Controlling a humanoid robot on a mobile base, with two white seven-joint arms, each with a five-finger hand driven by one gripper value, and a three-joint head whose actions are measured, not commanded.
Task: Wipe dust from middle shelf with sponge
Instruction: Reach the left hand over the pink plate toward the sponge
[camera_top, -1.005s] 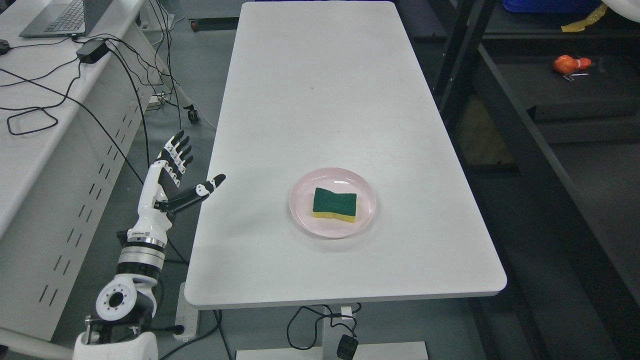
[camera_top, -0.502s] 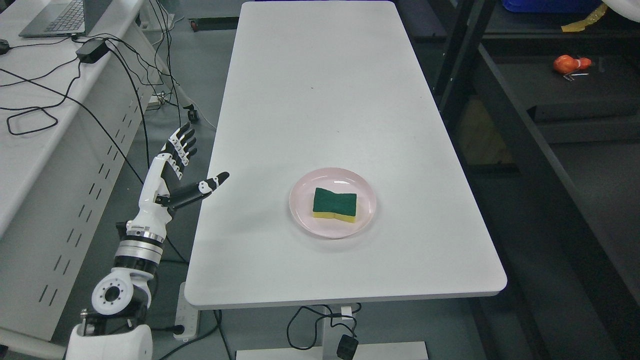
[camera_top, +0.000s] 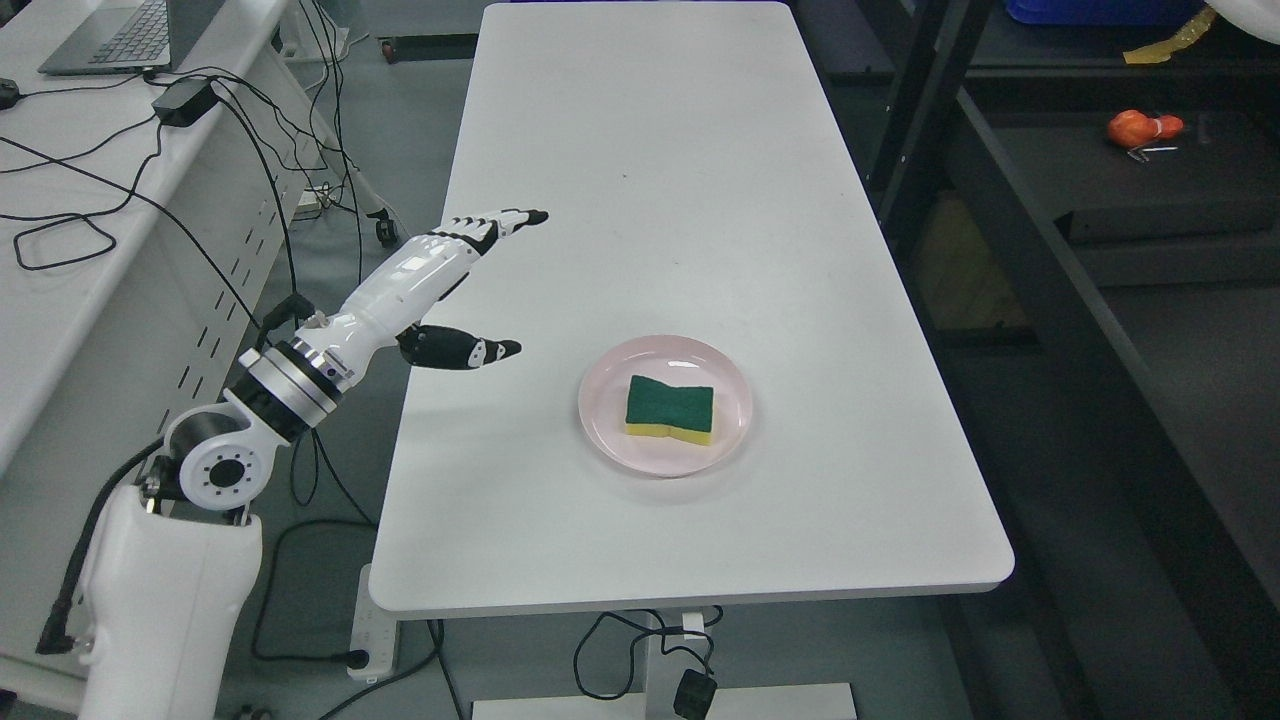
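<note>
I expect the sponge (camera_top: 668, 410) to bend within my left gripper when I carry it, because its green edge dips in above a yellow layer (camera_top: 669, 386).
A green and yellow sponge (camera_top: 670, 408) lies on a pink plate (camera_top: 600, 420) on the white table (camera_top: 650, 200). My left hand (camera_top: 510, 285) is open, fingers spread and empty, over the table's left edge, to the left of the plate and apart from it. A dark shelving unit (camera_top: 1050, 300) stands along the table's right side. The right arm is out of view.
A white desk (camera_top: 60, 290) with a laptop (camera_top: 110, 35) and cables stands at the left. An orange object (camera_top: 1140, 128) lies on a dark shelf board at the right. A black power adapter (camera_top: 375, 630) and cables are under the table.
My left arm has risen and swung right, from beside the table to over its left edge, with the hand turned toward the plate. The sponge and plate have not moved.
</note>
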